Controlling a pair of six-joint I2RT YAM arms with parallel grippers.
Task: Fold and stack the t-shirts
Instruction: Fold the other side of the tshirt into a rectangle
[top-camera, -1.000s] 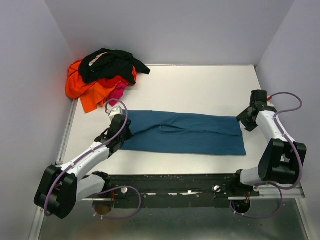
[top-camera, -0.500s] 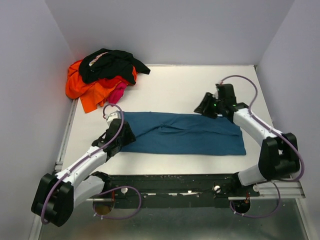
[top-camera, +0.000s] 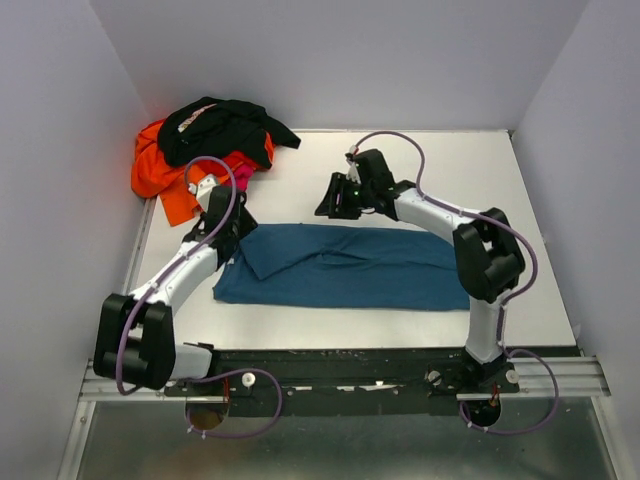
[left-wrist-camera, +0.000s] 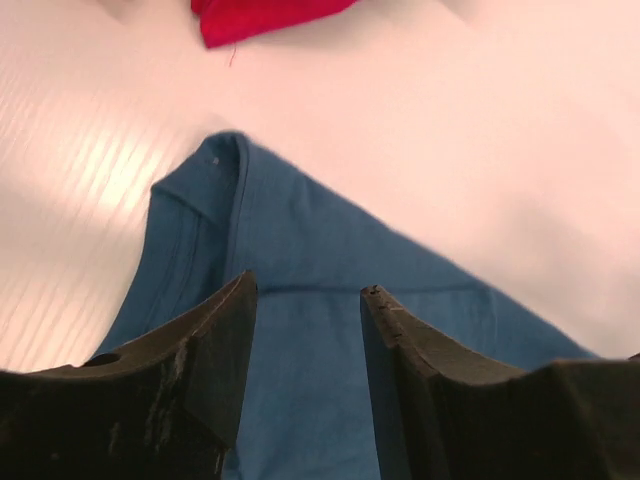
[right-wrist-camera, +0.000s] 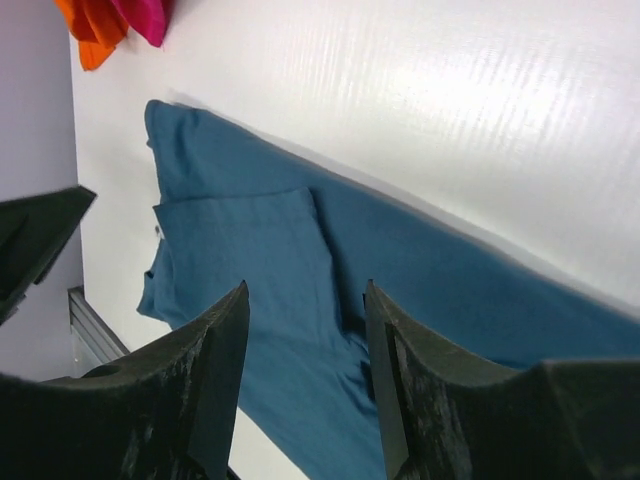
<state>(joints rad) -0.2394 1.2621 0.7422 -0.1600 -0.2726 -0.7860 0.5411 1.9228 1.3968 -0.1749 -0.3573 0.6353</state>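
The flap (top-camera: 275, 259) lies at a slant across the teal-blue t-shirt, and the flap's loose corner is away from my left gripper. My right gripper should therefore pinch that corner (right-wrist-camera: 303, 197) and pull it closer.
The teal-blue t-shirt (top-camera: 350, 268) lies as a long folded strip across the table's middle, its left end turned over in a flap. My left gripper (top-camera: 228, 235) hovers open over that left end; its wrist view shows empty fingers (left-wrist-camera: 305, 290) above the teal cloth (left-wrist-camera: 300, 230), whose hemmed corner points at the pink cloth (left-wrist-camera: 260, 15). My right gripper (top-camera: 328, 205) hangs open just behind the shirt's back edge, looking along the teal cloth (right-wrist-camera: 250, 250) with nothing between its fingers (right-wrist-camera: 305, 290). Black (top-camera: 225, 125), orange (top-camera: 165, 175) and magenta-pink (top-camera: 238, 183) shirts sit heaped at the back left.
Grey walls close in the white table (top-camera: 400, 165) at the back and on both sides. A black rail (top-camera: 350, 365) with the arm bases runs along the near edge. The heap's orange (right-wrist-camera: 90, 30) and pink (right-wrist-camera: 150, 15) cloth shows in the right wrist view's corner.
The left gripper opened, let go of the shirt's left end and moved back towards the heap. The right arm swung from the right end to behind the shirt's middle. The shirt stayed in place.
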